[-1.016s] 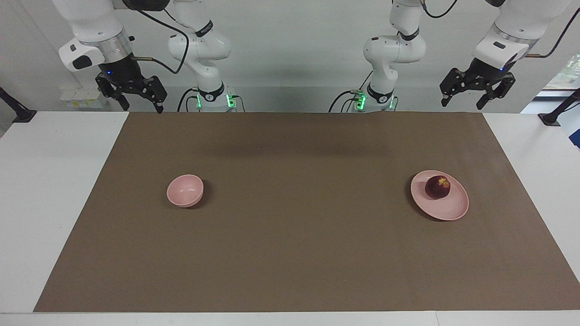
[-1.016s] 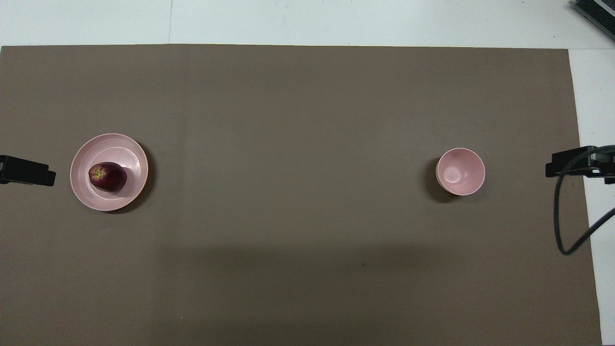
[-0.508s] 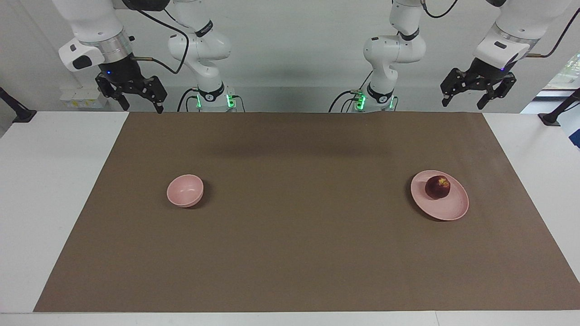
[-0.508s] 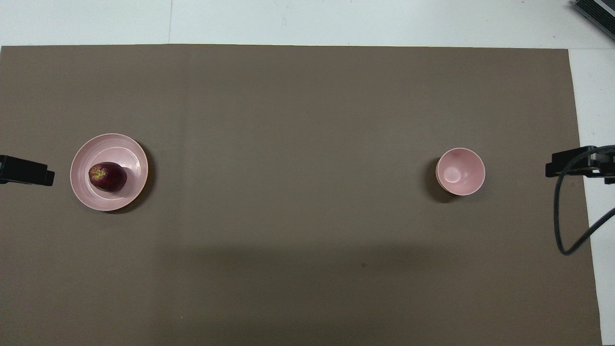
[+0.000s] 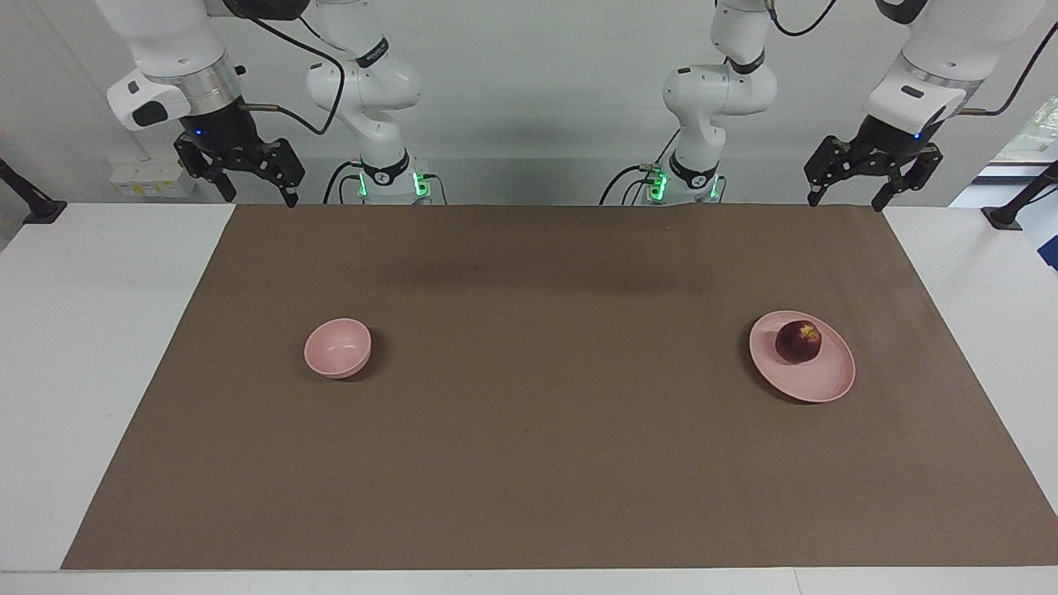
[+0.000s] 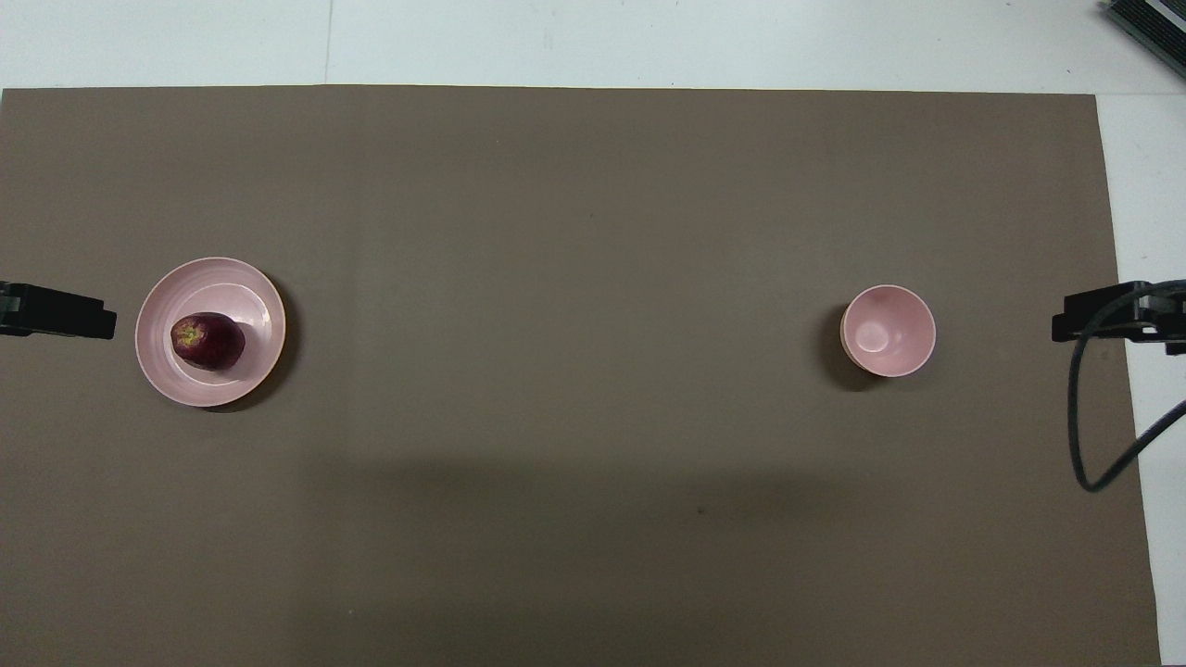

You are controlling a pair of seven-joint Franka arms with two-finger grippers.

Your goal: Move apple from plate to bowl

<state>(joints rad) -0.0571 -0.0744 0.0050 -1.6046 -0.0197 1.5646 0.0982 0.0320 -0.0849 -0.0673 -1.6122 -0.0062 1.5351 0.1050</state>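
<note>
My left gripper goes on reaching over with its fingers open until they are on both sides of the apple, and then close, because the apple (image 6: 208, 340) lies clear of the plate's rim (image 6: 140, 315).
A small dark red apple (image 5: 798, 341) (image 6: 208, 340) with a yellowish patch lies on the wide pale pink plate (image 5: 814, 384) (image 6: 252, 301), toward the left arm's end of the brown mat. The small pale pink bowl (image 5: 337, 348) (image 6: 888, 331) stands empty toward the right arm's end. My left gripper (image 5: 845, 201) (image 6: 57, 322) hangs open and empty, high over the mat's edge beside the plate, touching nothing. High over the other end of the mat, my right gripper (image 5: 259, 197) (image 6: 1112, 315) waits open and empty, well apart from the bowl.
A brown mat (image 5: 529, 463) covers most of the white table (image 5: 83, 330). A black cable (image 6: 1079, 435) loops down from the right gripper. Dark stands (image 5: 1012, 211) sit at the table's corners near the robots.
The left gripper has turned and shifted a little toward the plate, still high in the air. The right arm, apple, plate and bowl have not moved.
</note>
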